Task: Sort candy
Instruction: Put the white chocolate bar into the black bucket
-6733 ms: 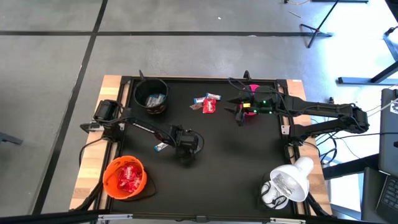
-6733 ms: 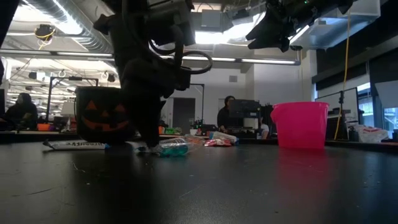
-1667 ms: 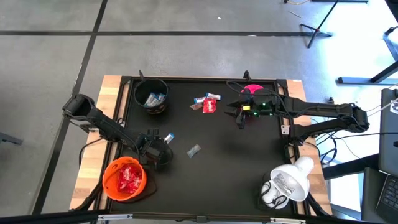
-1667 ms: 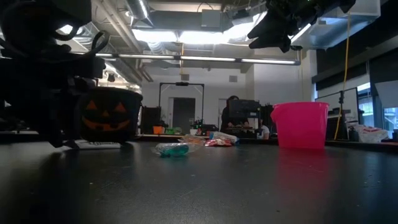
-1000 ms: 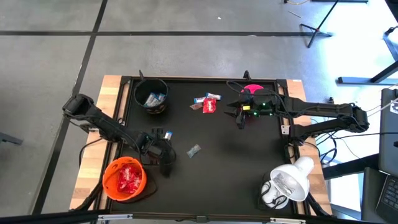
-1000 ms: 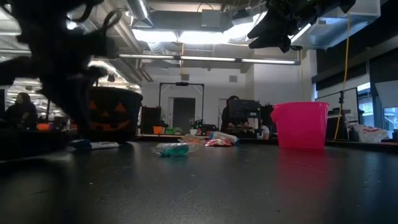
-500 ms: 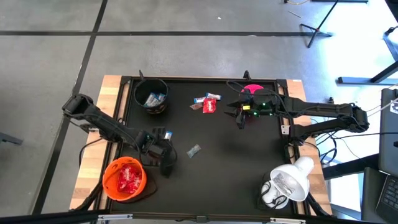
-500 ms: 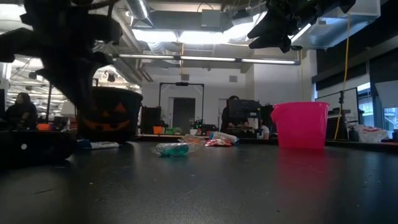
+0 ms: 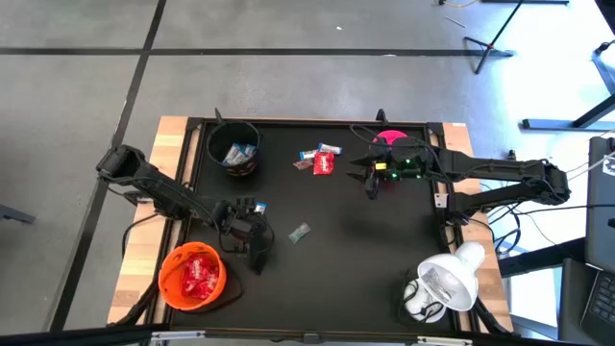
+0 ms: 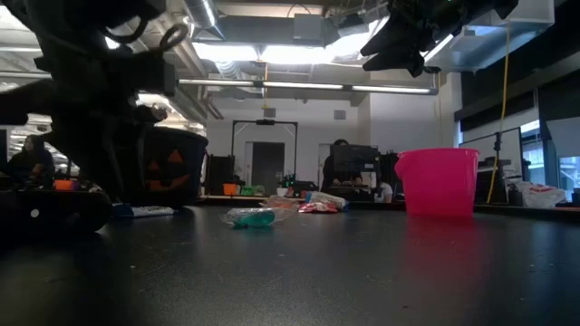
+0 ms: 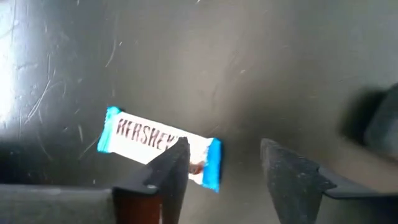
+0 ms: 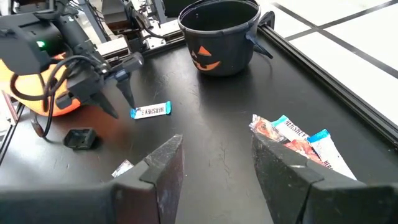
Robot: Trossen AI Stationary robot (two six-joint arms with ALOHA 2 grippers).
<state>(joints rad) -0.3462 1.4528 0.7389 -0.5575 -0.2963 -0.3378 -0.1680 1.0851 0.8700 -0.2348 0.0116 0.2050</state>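
I should go on moving my left gripper in until my open fingers straddle the candy's blue end (image 11: 212, 164), because the blue-and-white candy (image 11: 155, 144) lies flat and alone in front of them.
A blue-and-white candy (image 11: 155, 144) (image 9: 252, 205) lies flat on the black table. My left gripper (image 11: 227, 162) (image 9: 244, 220) hangs open just above the table; the candy lies beside one finger and nothing is between the two. A clear-wrapped candy (image 9: 300, 232) lies alone further right. A small heap of red and blue-and-white candy (image 9: 320, 159) (image 12: 298, 140) sits toward the far edge. My right gripper (image 12: 214, 165) (image 9: 371, 183) waits open, raised, near the pink bowl (image 9: 388, 140).
A black pumpkin bowl (image 9: 233, 149) with blue-and-white candy stands far left. An orange bowl (image 9: 192, 274) with red candy stands near left, close to my left gripper. A small flat black object (image 9: 258, 258) lies beside it. A white lamp-like thing (image 9: 442, 284) is near right.
My left gripper has shifted slightly over the table between the orange bowl and the blue-and-white candy, which lies where it was. The other candy and the bowls have kept their places.
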